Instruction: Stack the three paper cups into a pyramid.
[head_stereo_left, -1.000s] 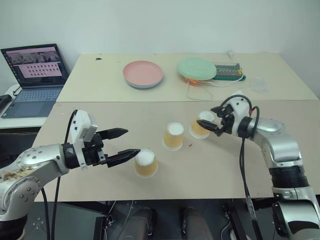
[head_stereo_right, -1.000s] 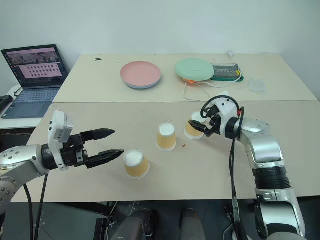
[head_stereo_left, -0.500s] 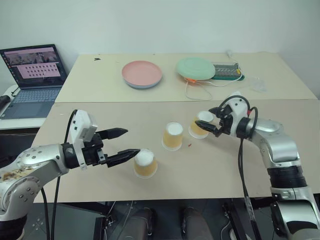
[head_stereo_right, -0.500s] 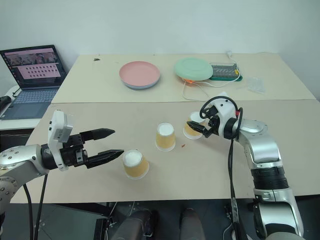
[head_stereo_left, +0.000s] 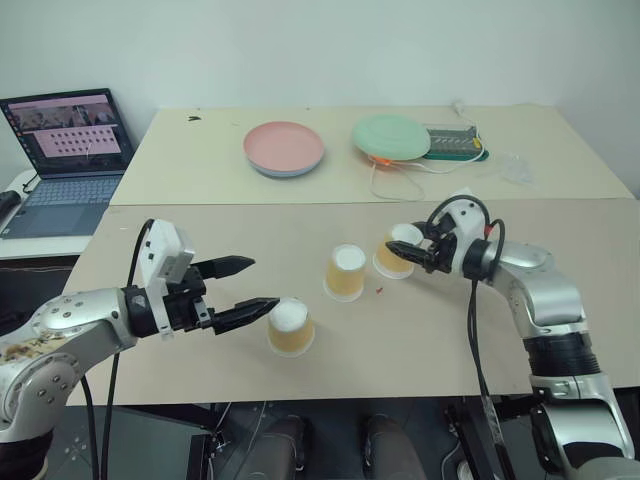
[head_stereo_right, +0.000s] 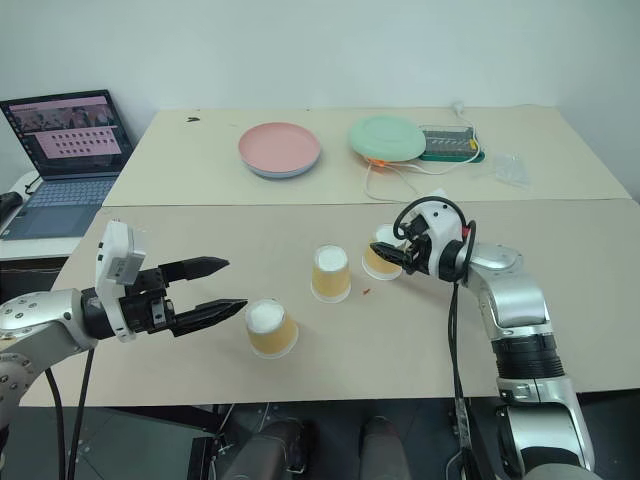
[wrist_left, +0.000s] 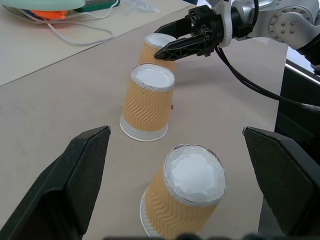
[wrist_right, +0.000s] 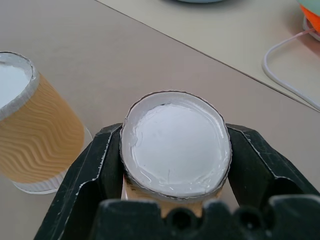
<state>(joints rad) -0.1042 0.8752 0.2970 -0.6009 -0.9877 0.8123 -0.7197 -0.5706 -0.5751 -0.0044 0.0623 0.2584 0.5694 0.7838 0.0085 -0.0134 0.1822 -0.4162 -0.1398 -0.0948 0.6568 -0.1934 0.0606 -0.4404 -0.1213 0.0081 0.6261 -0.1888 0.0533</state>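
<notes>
The cup in my right gripper (head_stereo_left: 393, 257) is farther back than the middle cup, so next I bring that cup closer until it is in line beside the middle cup.
Three yellow-orange paper cups stand upside down on the near table, white bases up. The left cup (head_stereo_left: 290, 328) stands just past the fingertips of my left gripper (head_stereo_left: 266, 283), which is open and apart from it. A middle cup (head_stereo_left: 346, 272) stands alone. My right gripper (head_stereo_left: 400, 252) is shut on the right cup (wrist_right: 176, 145), its fingers (wrist_right: 100, 160) pressed on either side just under the base. From the left wrist the cups line up: near (wrist_left: 187, 200), middle (wrist_left: 147, 102), far (wrist_left: 156, 47).
On the far table lie a pink plate (head_stereo_left: 285, 148), a green plate (head_stereo_left: 392, 136), a white cable (head_stereo_left: 400, 180) and a green tray (head_stereo_left: 458, 142). A laptop (head_stereo_left: 70, 150) sits at the far left. A small red speck (head_stereo_left: 381, 291) lies by the middle cup.
My right gripper's fingers have closed onto the right cup, which they stood around before. The left arm and the other two cups have not moved.
</notes>
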